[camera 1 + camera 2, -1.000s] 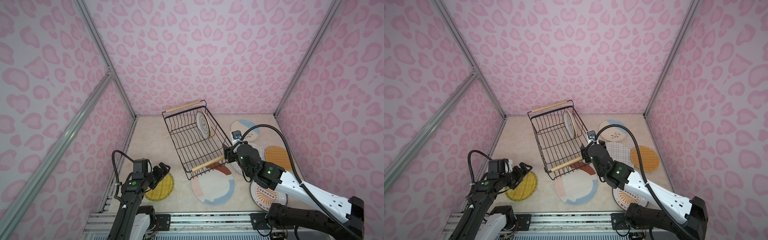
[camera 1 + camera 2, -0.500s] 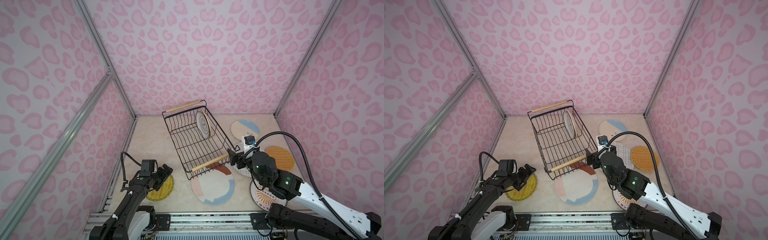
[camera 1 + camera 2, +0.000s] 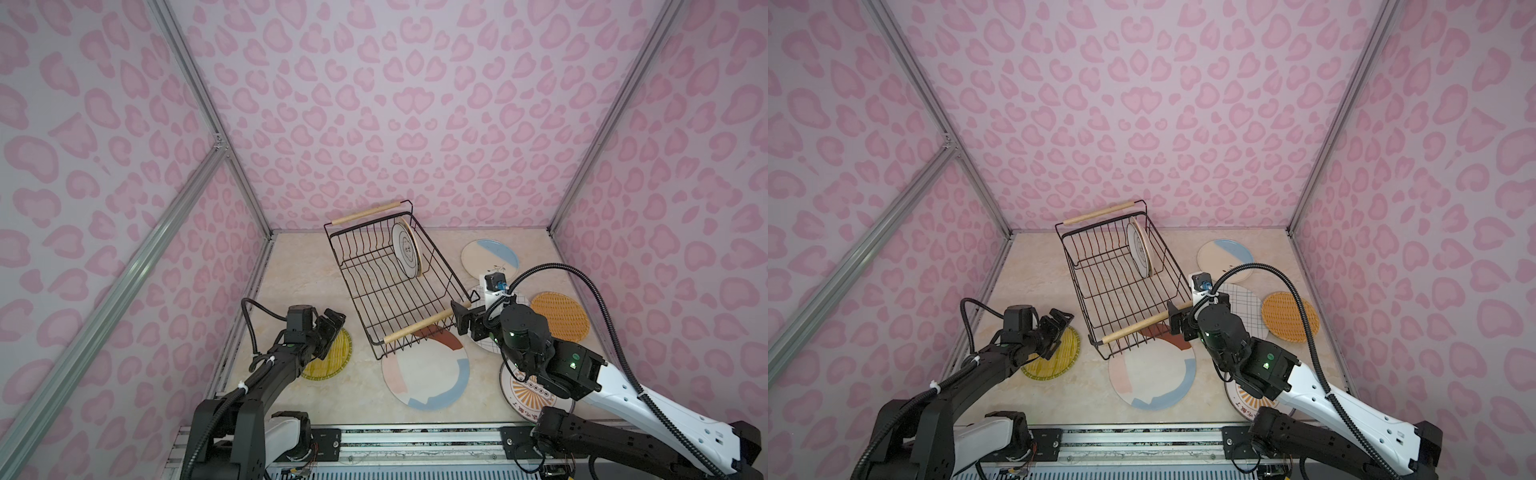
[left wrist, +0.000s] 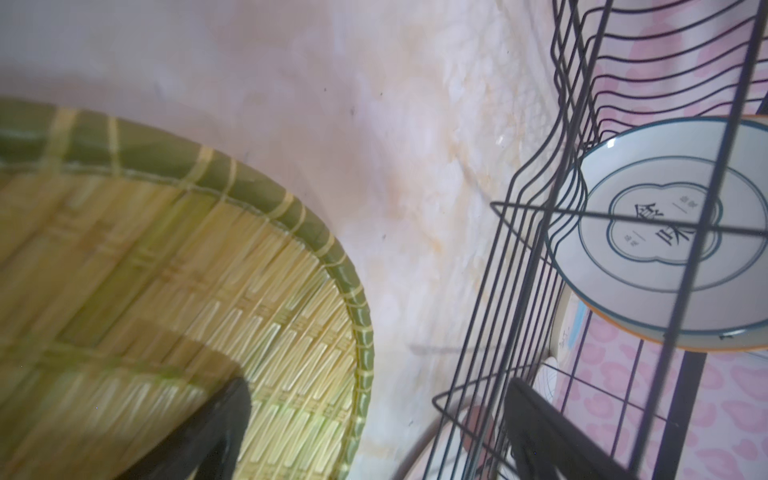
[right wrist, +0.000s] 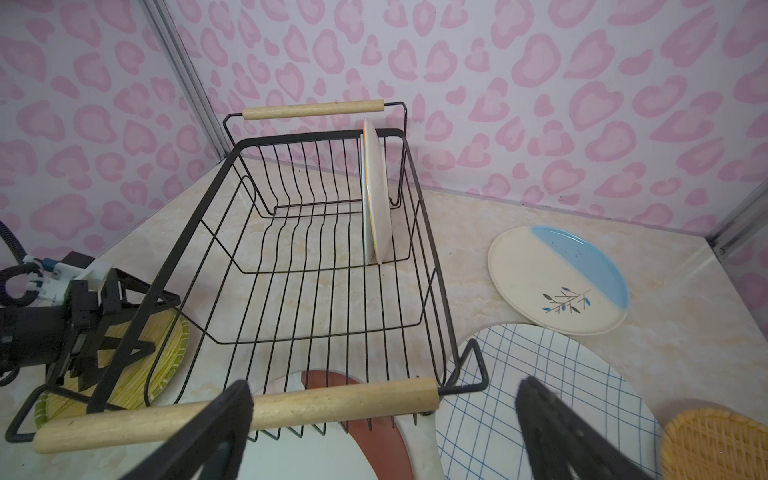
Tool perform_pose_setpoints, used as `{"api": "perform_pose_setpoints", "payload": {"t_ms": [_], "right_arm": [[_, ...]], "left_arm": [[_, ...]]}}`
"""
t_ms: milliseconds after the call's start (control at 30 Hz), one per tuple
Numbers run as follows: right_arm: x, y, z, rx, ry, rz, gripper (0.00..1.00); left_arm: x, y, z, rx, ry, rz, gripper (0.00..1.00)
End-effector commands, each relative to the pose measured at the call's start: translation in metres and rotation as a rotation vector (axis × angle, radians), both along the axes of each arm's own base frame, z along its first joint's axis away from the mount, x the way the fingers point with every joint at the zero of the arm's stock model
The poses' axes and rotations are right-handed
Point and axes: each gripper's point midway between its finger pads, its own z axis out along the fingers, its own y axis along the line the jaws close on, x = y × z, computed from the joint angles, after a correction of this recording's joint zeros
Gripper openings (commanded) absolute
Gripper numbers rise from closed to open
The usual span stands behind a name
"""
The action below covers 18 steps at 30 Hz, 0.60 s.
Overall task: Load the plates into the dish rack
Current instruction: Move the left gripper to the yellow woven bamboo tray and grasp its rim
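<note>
The robot's left gripper is reaching across the yellow woven plate to the rim (image 3: 350,345) beside the dish rack, so it should pull back and take the plate's near rim (image 3: 325,378) instead.
The black wire dish rack (image 3: 417,327) (image 3: 1136,328) stands askew mid-table, with two plates (image 3: 405,248) (image 5: 376,199) upright at its far end. My right gripper (image 3: 467,322) (image 5: 384,388) is open, and the right end of the rack's near wooden handle lies just beyond its fingertips. My left gripper (image 3: 332,328) (image 4: 378,390), open, touches the yellow woven plate (image 3: 332,353) (image 4: 166,270) and pushes it back, holding nothing. The colour-blocked plate (image 3: 428,374) lies partly under the rack's near end. The blue-gridded plate (image 3: 1246,303) (image 5: 519,395) lies beneath my right gripper.
A cream-and-blue sprig plate (image 3: 490,257) and an orange woven plate (image 3: 559,316) lie flat to the right of the rack. An orange sunburst plate (image 3: 528,395) is half hidden under my right arm. Pink patterned walls close in three sides.
The right jaws have widened short of the rack's near handle and the right arm has drawn back to the right. The left arm has stretched lower over the yellow plate.
</note>
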Motion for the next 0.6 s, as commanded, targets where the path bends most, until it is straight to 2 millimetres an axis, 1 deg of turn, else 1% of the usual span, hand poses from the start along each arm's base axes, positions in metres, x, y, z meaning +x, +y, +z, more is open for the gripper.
{"api": "perform_pose_setpoints", "payload": {"t_ms": [0,100,167,233,300,367,433,467,533,567], "right_arm": [[-0.001,0.003,0.001,0.012,0.006,0.003,0.98],[-0.002,0.005,0.002,0.011,0.01,0.008,0.98],[-0.003,0.005,0.003,0.01,0.012,0.011,0.98],[-0.005,0.004,0.003,0.006,0.016,0.011,0.98],[-0.006,0.004,0.003,0.003,0.018,0.015,0.98],[-0.006,0.004,0.002,0.0,0.022,0.021,0.98],[-0.007,0.008,0.001,0.003,0.026,0.034,0.98],[-0.006,0.01,0.0,0.004,0.029,0.04,0.98],[-0.007,0.018,-0.001,0.021,0.037,0.068,0.98],[-0.007,0.022,-0.001,0.031,0.042,0.083,0.98]], "left_arm": [[0.024,0.012,-0.003,0.036,-0.003,0.067,0.97],[0.049,0.012,-0.006,0.03,0.002,0.061,0.97],[0.062,0.016,-0.006,0.023,-0.005,0.069,0.97],[0.07,0.02,0.003,0.031,-0.032,0.072,0.97],[0.07,0.024,0.022,0.048,-0.066,0.065,0.97],[0.06,0.027,0.044,0.07,-0.107,0.058,0.97],[0.041,0.03,0.066,0.099,-0.151,0.055,0.97],[0.031,0.032,0.074,0.112,-0.161,0.056,0.97],[0.006,0.034,0.083,0.119,-0.172,0.048,0.97],[-0.005,0.035,0.081,0.112,-0.158,0.049,0.97]]}}
